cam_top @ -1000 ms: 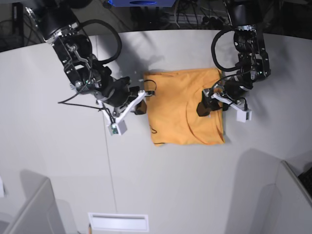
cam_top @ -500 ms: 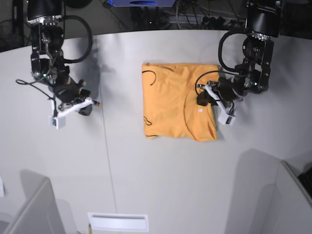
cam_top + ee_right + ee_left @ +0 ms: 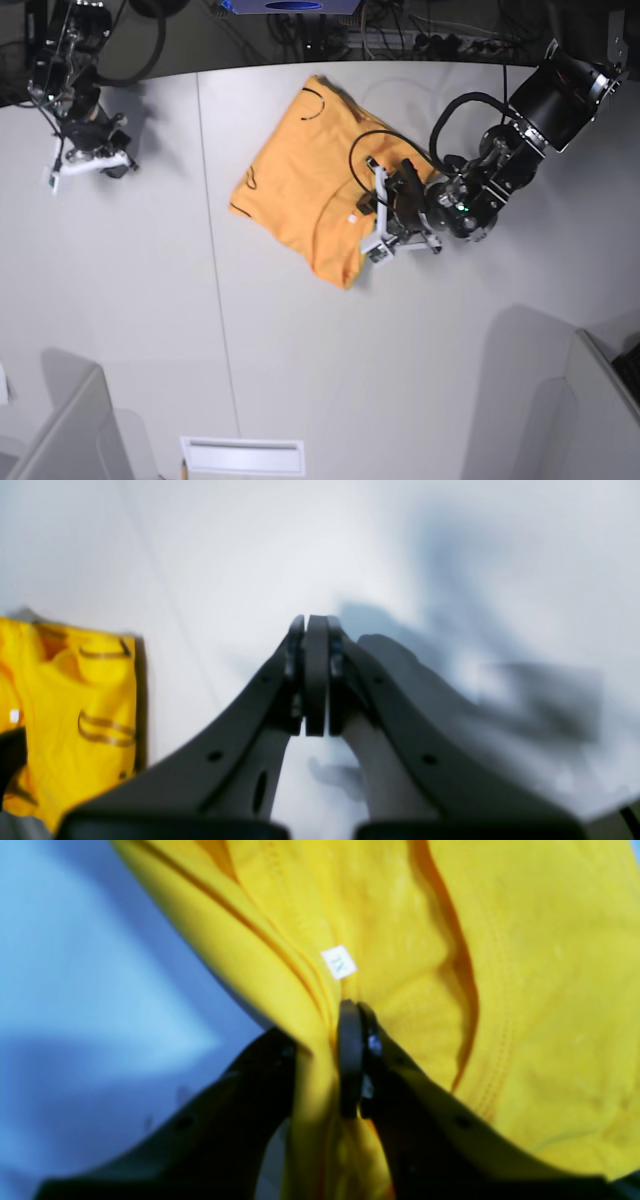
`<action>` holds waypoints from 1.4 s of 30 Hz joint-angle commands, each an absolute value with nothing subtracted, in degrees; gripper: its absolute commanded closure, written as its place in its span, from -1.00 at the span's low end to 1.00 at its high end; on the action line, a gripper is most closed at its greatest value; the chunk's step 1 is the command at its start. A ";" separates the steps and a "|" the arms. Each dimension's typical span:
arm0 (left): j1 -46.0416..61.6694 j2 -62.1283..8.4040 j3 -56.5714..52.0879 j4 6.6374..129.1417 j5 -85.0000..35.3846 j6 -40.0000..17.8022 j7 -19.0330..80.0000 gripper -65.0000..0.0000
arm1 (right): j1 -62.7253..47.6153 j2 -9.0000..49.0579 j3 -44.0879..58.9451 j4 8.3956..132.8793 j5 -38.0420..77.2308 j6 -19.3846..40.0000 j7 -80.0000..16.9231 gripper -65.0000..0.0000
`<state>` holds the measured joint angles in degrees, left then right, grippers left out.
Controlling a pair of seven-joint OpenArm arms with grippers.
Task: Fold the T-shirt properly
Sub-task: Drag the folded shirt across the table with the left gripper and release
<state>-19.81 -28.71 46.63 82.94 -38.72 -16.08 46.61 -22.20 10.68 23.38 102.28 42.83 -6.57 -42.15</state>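
The robot's left gripper is pinching the T-shirt's edge by the white neck tag [image 3: 352, 218] and should keep turning the T-shirt until its black-marked side faces the table's back edge [image 3: 255, 72].
The folded light-orange T-shirt [image 3: 298, 175] lies slanted on the white table [image 3: 300, 360], with thin black curved marks [image 3: 243, 183] along its left side. My left gripper [image 3: 377, 216] is at the shirt's right edge. In the left wrist view this gripper [image 3: 325, 1040] is shut on a pinch of the T-shirt [image 3: 475, 940] just below the small white neck tag [image 3: 339, 962]. My right gripper [image 3: 98, 161] hangs far off at the table's back left. It is shut [image 3: 310, 630] on nothing, with the T-shirt [image 3: 65, 695] at the left edge of its view.
A white slotted panel [image 3: 242, 455] sits at the table's front edge. Grey partitions stand at the lower left [image 3: 60, 430] and lower right [image 3: 590, 420]. Cables [image 3: 400, 40] run behind the table's back edge.
My left gripper shut on the shirt's right edge and pulled it, turning the shirt from square to slanted and shifting it left and back. The right arm withdrew to the far back left.
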 commanded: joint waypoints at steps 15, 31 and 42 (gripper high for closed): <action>-28.18 -24.40 62.81 83.30 -15.87 -29.41 48.04 1.00 | -31.25 8.13 29.76 105.01 43.56 -6.02 -41.54 1.00; -28.70 -14.02 62.37 77.05 2.15 -40.00 45.23 1.00 | -31.96 6.64 29.85 105.01 43.47 -6.02 -41.54 1.00; -29.76 -14.20 62.20 70.11 2.07 -40.00 40.57 1.00 | -30.73 6.73 29.32 105.01 43.47 -6.02 -41.54 1.00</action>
